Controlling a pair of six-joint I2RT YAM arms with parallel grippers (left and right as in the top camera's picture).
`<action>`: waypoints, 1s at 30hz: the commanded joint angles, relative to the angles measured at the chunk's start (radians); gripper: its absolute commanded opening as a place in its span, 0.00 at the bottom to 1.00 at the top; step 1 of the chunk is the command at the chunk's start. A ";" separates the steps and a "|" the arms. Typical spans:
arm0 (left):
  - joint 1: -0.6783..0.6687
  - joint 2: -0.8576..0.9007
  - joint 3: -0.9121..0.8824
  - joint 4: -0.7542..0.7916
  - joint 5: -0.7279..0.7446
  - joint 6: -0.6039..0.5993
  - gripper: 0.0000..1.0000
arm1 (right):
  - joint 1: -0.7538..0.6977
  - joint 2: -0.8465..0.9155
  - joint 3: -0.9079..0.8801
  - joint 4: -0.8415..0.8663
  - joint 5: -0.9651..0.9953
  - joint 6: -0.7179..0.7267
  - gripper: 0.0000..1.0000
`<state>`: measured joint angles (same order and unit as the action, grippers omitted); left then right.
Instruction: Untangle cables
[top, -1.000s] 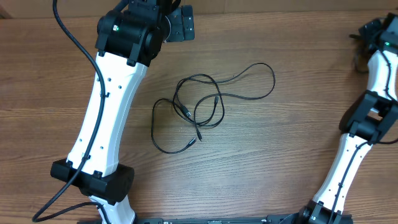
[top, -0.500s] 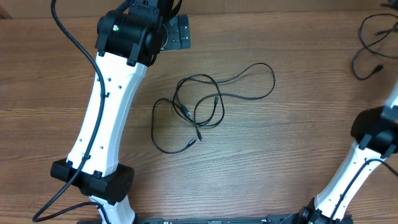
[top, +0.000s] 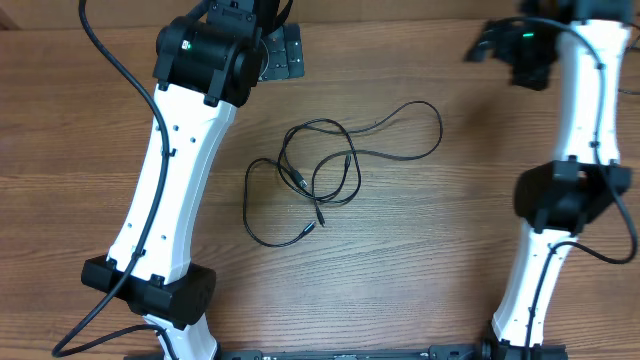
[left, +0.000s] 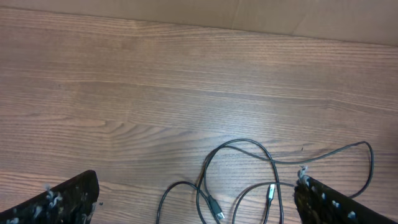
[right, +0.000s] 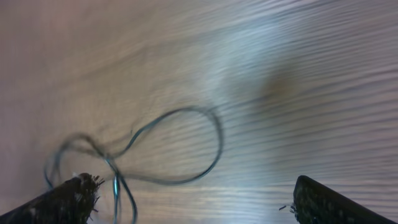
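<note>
The cable's wide bend (top: 439, 125) is clear of the tangled loops. My right gripper continues to go to that bend until its open fingers are on both sides of the cord (top: 420, 102).
The cables (top: 325, 178) are thin black cords lying in loose overlapping loops at the table's middle, with small plug ends near the centre. My left gripper (top: 283, 50) hangs over the far side of the table, open and empty. In the left wrist view its fingers (left: 196, 186) frame the cables (left: 249, 165) and two plugs below. My right gripper (top: 497, 45) is over the far right, blurred by motion. In the right wrist view it is open (right: 194, 183) and empty above a blurred cable loop (right: 180, 146).
The wooden table (top: 440, 250) carries only the cables. The left arm's white link (top: 170, 180) crosses the left side. The right arm (top: 565, 190) stands along the right side. A pale wall edge (left: 311, 18) borders the far side.
My right arm has swung from the far right edge inward and left, and now covers the spot where a separate cord showed half a second ago. The left arm and central cables are unmoved.
</note>
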<state>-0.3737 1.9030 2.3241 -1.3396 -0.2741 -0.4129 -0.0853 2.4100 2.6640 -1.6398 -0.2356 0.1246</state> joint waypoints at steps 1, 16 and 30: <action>0.001 0.006 0.003 -0.009 -0.014 -0.014 1.00 | 0.062 -0.011 -0.060 -0.017 0.107 0.193 1.00; 0.000 0.006 0.003 -0.152 0.010 -0.014 1.00 | 0.230 -0.011 -0.305 0.309 0.164 1.371 1.00; 0.000 0.006 0.003 -0.158 0.031 -0.014 1.00 | 0.276 -0.011 -0.608 0.565 0.188 1.220 0.05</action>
<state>-0.3737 1.9030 2.3241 -1.4940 -0.2550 -0.4164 0.1932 2.4100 2.0682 -1.0988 -0.0624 1.4414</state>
